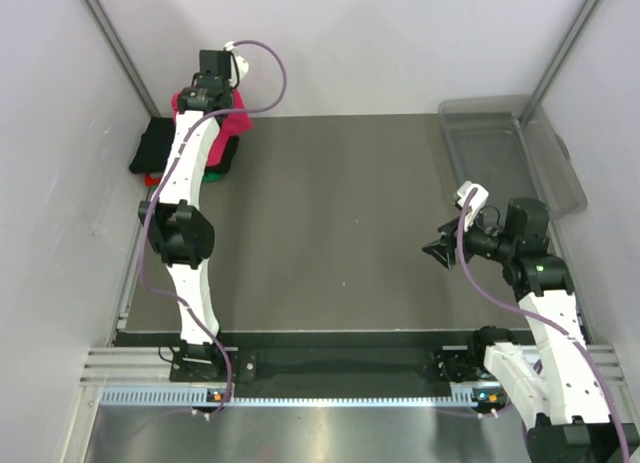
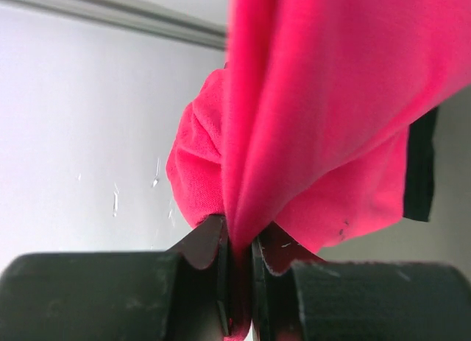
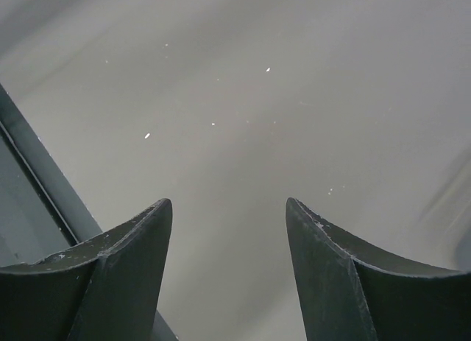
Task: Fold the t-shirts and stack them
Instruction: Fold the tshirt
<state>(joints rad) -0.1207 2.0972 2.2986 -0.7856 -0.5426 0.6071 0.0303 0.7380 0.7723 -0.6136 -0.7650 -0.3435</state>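
The pinkish-red t-shirt (image 1: 229,131) is hanging bunched up over the folded stack, so next my left gripper swings it away from the stack and puts it down on the open mat (image 1: 310,198) before folding it.
My left gripper (image 1: 205,101) reaches to the far left corner and is shut on the bright pinkish-red t-shirt (image 1: 232,118), which hangs bunched above the stack. In the left wrist view the pink cloth (image 2: 316,113) is pinched between the jaws of that gripper (image 2: 241,245). Under it lies a stack of folded shirts: a black one (image 1: 155,145) on top, with a red edge (image 1: 152,180) and a green edge (image 1: 216,177) showing below. My right gripper (image 1: 437,252) is open and empty above the mat at the right; its own view (image 3: 229,216) shows only bare mat.
A clear plastic bin (image 1: 510,148) stands at the far right corner. The dark grey mat (image 1: 330,223) covers the table. White walls and metal posts (image 1: 120,48) close in the left and back sides. A rail (image 1: 330,368) runs along the near edge.
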